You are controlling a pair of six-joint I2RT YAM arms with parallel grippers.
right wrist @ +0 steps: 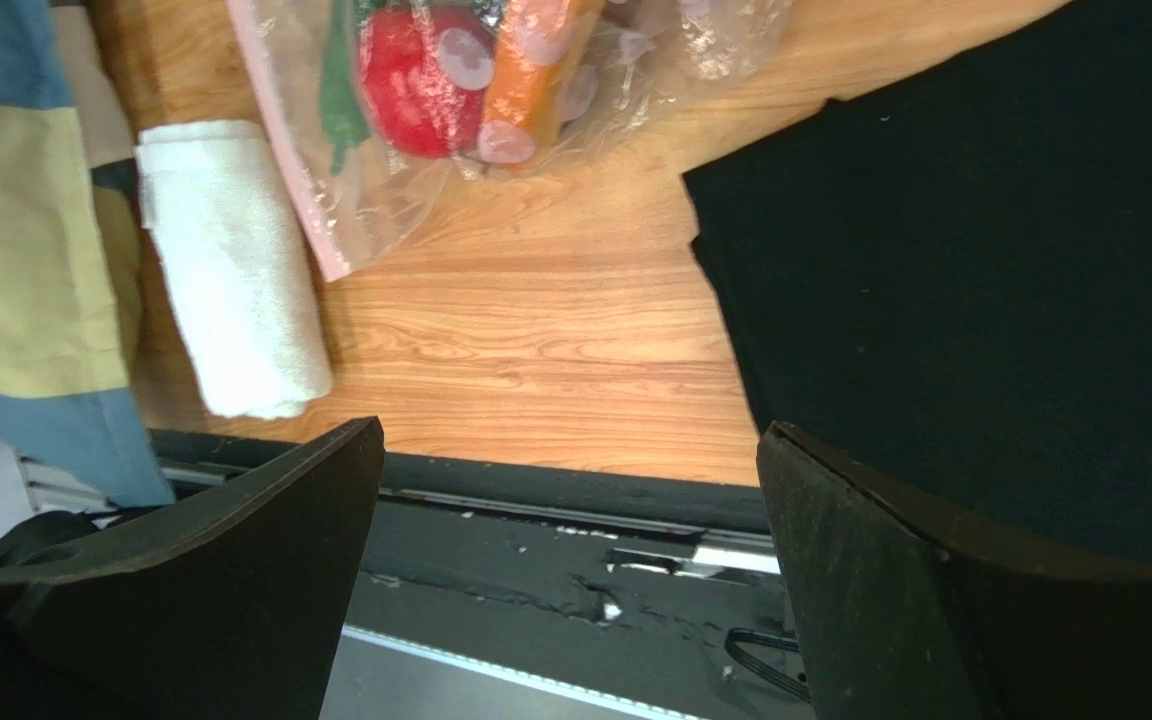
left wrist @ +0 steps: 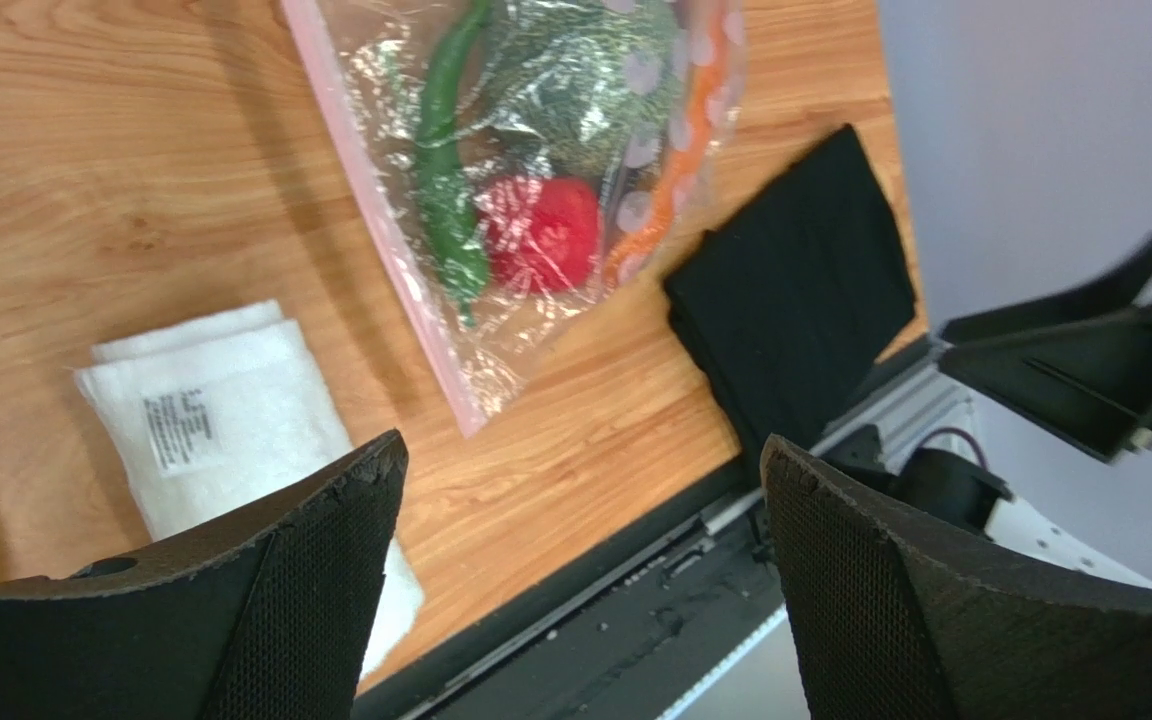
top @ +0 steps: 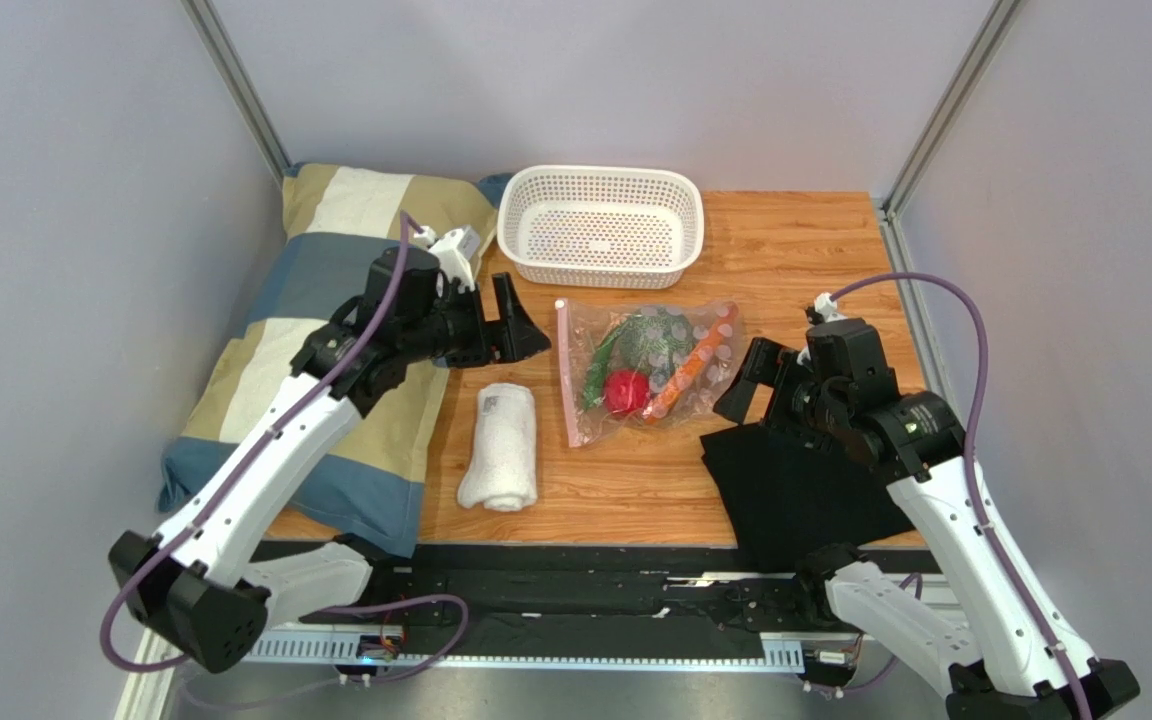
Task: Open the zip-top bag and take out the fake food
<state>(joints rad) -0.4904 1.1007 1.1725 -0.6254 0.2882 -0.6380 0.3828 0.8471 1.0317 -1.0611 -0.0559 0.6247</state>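
My left gripper should now move toward the zip strip's basket end [top: 564, 309] until its fingers pinch it, because the pinkish zip strip [top: 567, 378] lies free in front of its open fingers.
The zip-top bag [top: 645, 371] lies flat on the wooden table in front of the basket, with its pinkish zip strip [top: 567, 378] along its left side. Inside it are the fake food pieces: a red tomato [top: 626, 393], a slim green pepper [top: 602, 360], a bumpy green vegetable [top: 645, 336] and an orange piece [top: 684, 371]. My left gripper [top: 519, 327] hangs open and empty left of the bag. My right gripper [top: 745, 383] hangs open and empty just right of it. The bag also shows in the left wrist view [left wrist: 537, 165] and the right wrist view [right wrist: 432, 135].
A white basket [top: 605, 272] stands behind the bag. A rolled white towel [top: 500, 446] lies left of the bag, beside a striped pillow [top: 312, 330]. A black cloth [top: 800, 488] lies at the near right under the right arm.
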